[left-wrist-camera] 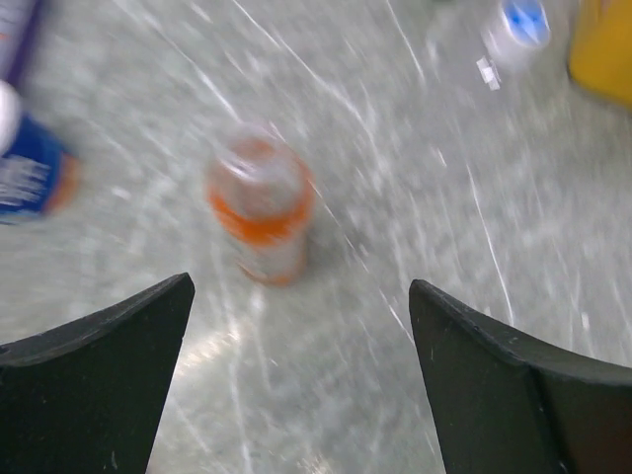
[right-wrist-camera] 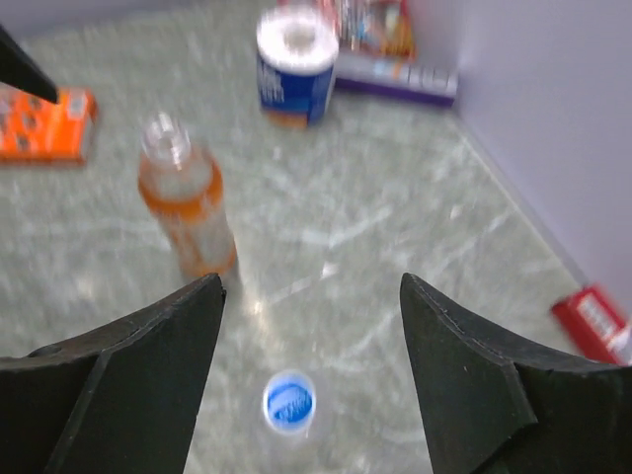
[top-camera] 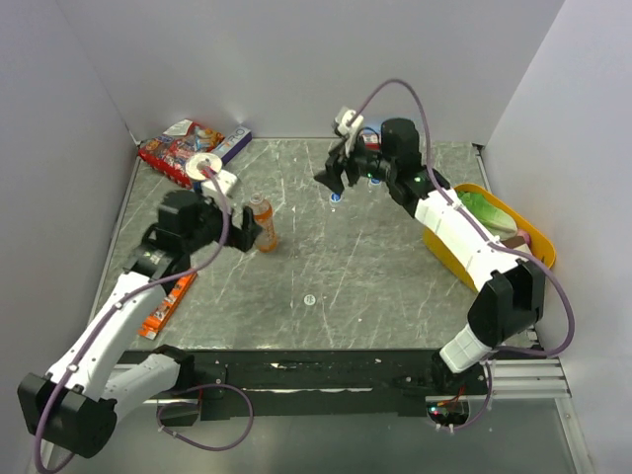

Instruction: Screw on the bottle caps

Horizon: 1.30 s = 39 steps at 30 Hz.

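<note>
The upright bottle (top-camera: 265, 225) has my left gripper pointing mostly sideways at it. Next, my right gripper lifts the bottle by its neck (top-camera: 259, 201) first so that my left gripper gets the bottle's lower body.
A small bottle (top-camera: 264, 223) of orange drink stands upright left of the table's middle; its neck shows no cap (right-wrist-camera: 186, 202). My left gripper (top-camera: 249, 233) hangs just left of it, open and empty. In the blurred left wrist view the bottle (left-wrist-camera: 260, 202) stands ahead of the left gripper (left-wrist-camera: 301, 284). A blue bottle cap (top-camera: 336, 197) sits on a clear bottle standing on the table under my right gripper (top-camera: 332, 181). In the right wrist view the cap (right-wrist-camera: 289, 403) is below the wide-apart fingers of the right gripper (right-wrist-camera: 311, 280), touching neither. A tiny white round thing (top-camera: 310, 298), possibly a cap, lies nearer the front.
A blue-and-white tape roll (top-camera: 204, 166) and snack packets (top-camera: 178, 143) sit at the back left. An orange packet (top-camera: 166, 306) lies under the left arm. A yellow bin (top-camera: 538, 247) holding a green item stands at the right, under the right arm.
</note>
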Each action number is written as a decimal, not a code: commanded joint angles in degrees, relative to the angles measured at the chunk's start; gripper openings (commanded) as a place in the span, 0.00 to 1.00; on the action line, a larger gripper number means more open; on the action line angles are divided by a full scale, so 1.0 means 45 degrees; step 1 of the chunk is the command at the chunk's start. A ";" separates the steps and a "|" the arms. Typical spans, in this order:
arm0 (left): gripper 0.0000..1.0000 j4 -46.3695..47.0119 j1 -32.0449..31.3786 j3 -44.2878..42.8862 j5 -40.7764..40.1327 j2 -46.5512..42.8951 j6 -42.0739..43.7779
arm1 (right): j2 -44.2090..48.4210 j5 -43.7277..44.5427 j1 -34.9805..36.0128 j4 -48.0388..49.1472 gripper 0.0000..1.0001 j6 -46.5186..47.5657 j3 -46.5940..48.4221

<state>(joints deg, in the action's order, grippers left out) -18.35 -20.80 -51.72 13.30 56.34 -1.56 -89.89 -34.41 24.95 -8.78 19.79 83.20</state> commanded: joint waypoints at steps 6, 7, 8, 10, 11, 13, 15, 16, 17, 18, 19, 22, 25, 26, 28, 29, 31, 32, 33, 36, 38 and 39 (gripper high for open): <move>0.96 0.0249 0.3486 -0.2528 -0.1138 -0.0859 -0.0965 | -0.2208 0.0146 0.2597 0.0348 0.83 -0.0666 0.2310; 0.96 0.0191 0.3721 -0.2780 -0.1274 -0.0859 -0.0845 | -0.2464 0.0186 0.2735 0.0561 0.83 -0.0822 0.2699; 0.96 0.0113 0.4226 -0.2918 -0.1353 -0.0840 -0.0786 | -0.2718 0.0148 0.2795 0.0718 0.83 -0.1153 0.2877; 0.96 -0.0430 0.4601 -0.3269 -0.0966 -0.0840 -0.0844 | -0.3421 0.0186 0.3010 0.0933 0.84 -0.1370 0.3364; 0.96 -0.0628 0.5279 -0.3349 -0.0751 -0.0859 -0.0863 | -0.3617 0.0167 0.3107 0.1089 0.84 -0.1487 0.3522; 0.96 -0.1173 0.5519 -0.3369 -0.0360 -0.1014 -0.0942 | -0.4183 0.0128 0.3224 0.1227 0.85 -0.1527 0.3931; 0.96 -0.1429 0.5656 -0.3214 -0.0164 -0.1210 -0.0922 | -0.4709 0.0206 0.3322 0.1461 0.86 -0.1566 0.4167; 0.96 -0.1546 0.5676 -0.3039 -0.0105 -0.1423 -0.0903 | -0.4887 0.0264 0.3381 0.1501 0.86 -0.1527 0.4458; 0.96 -0.1605 0.5657 -0.2960 -0.0123 -0.1503 -0.0922 | -0.5082 0.0284 0.3401 0.1501 0.86 -0.1508 0.4635; 0.96 -0.1645 0.5676 -0.2881 -0.0104 -0.1600 -0.0922 | -0.5393 0.0304 0.3401 0.1540 0.86 -0.1507 0.4772; 0.96 -0.1703 0.5657 -0.2784 -0.0085 -0.1756 -0.0922 | -0.5532 0.0323 0.3420 0.1559 0.86 -0.1507 0.5005; 0.96 -0.1879 0.5657 -0.2686 0.0032 -0.1816 -0.0942 | -0.6001 0.0109 0.3440 0.1735 0.81 -0.1507 0.5202; 0.96 -0.2113 0.5657 -0.2763 0.0344 -0.1680 -0.1078 | -0.6392 -0.0320 0.3421 0.1386 0.76 -0.1429 0.5495; 0.96 -0.2153 0.5657 -0.2783 0.0577 -0.1660 -0.1078 | -0.6450 -0.0399 0.3440 0.1326 0.75 -0.1429 0.5515; 0.96 -0.2153 0.5657 -0.2744 0.0755 -0.1563 -0.1098 | -0.6490 -0.0536 0.3460 0.1209 0.70 -0.1390 0.5322; 0.96 -0.2153 0.5657 -0.2744 0.0813 -0.1543 -0.1117 | -0.6413 -0.0575 0.3460 0.1266 0.69 -0.1352 0.5204; 0.96 -0.2075 0.5676 -0.2686 0.0970 -0.1465 -0.1098 | -0.6315 -0.0614 0.3479 0.1441 0.66 -0.1293 0.4718; 0.96 -0.2055 0.5657 -0.2705 0.1048 -0.1426 -0.1098 | -0.6160 -0.0672 0.3479 0.1520 0.63 -0.1273 0.4541; 0.96 -0.2036 0.5676 -0.2686 0.1184 -0.1348 -0.1079 | -0.6100 -0.0731 0.3479 0.1598 0.54 -0.1254 0.4423; 0.96 -0.1958 0.5676 -0.2608 0.1632 -0.1231 -0.0709 | -0.5652 -0.0965 0.3479 0.1911 0.35 -0.1234 0.3837; 0.96 -0.1997 0.5657 -0.2452 0.2782 -0.1230 -0.0280 | -0.5262 -0.1044 0.3460 0.1853 0.27 -0.1098 0.3835; 0.96 -0.1977 0.5676 -0.2103 0.3270 -0.1269 0.0206 | -0.5124 -0.1083 0.3479 0.1678 0.21 -0.1059 0.4087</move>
<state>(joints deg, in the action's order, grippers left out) -28.03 4.45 -63.75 19.25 50.85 -4.82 -118.10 -37.67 40.01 -1.76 14.00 101.21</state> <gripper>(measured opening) 0.961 0.420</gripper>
